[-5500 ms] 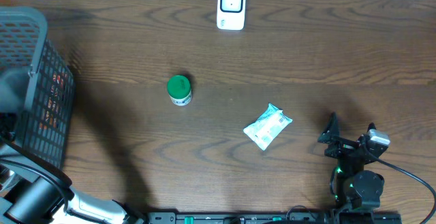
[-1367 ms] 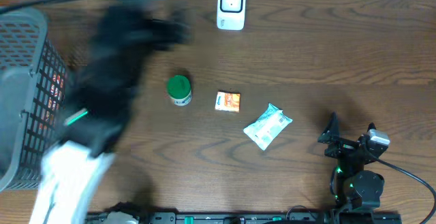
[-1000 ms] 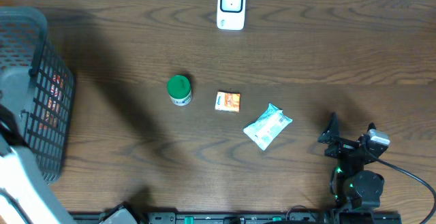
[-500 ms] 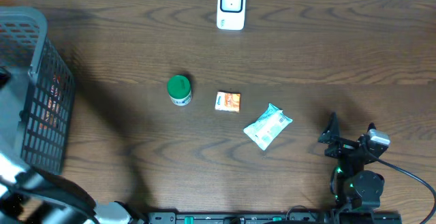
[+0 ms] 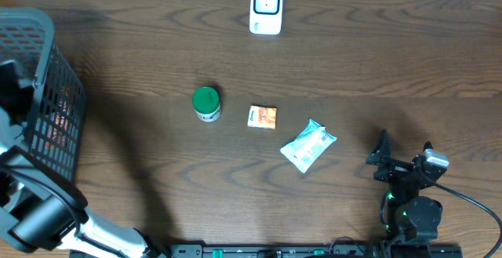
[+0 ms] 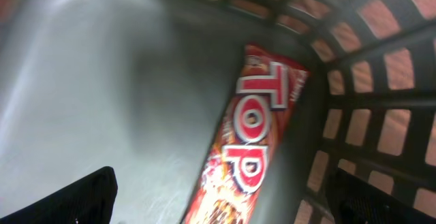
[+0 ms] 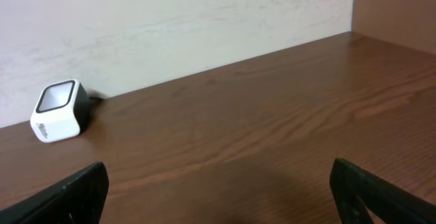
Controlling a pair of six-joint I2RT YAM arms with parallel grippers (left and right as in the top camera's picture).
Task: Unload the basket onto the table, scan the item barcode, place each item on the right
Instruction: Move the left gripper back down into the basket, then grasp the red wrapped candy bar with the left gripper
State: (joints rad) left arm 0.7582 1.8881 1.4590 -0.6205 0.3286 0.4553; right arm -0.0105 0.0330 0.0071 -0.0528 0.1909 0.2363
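Note:
I should keep lowering my left gripper, its open fingers across the red snack bar's narrow width (image 6: pixel 221 205), until they sit either side of the TOP lettering (image 6: pixel 246 164), then close.
A red "TOP" snack bar (image 6: pixel 255 139) lies on the floor of the grey mesh basket (image 5: pixel 47 109) at the table's left edge. My left gripper (image 6: pixel 221 191) hangs open just above the bar's lower end, one finger on each side, touching nothing. On the table lie a green-capped jar (image 5: pixel 206 103), a small orange packet (image 5: pixel 262 117) and a white-and-teal pouch (image 5: pixel 308 145). The white barcode scanner (image 5: pixel 266 8) stands at the back centre and also shows as the white scanner (image 7: pixel 60 111) in the right wrist view. My right gripper (image 5: pixel 404 150) rests open and empty at the front right.
The basket's mesh wall (image 6: pixel 381 94) rises close to the right of the snack bar. My left arm (image 5: pixel 35 211) reaches up from the front left corner over the basket. A pale wall (image 7: pixel 170 20) runs behind the table's back edge.
The left arm has swung away from the back left of the table and come over the basket. The orange packet lies where it was a second ago. The right arm is still.

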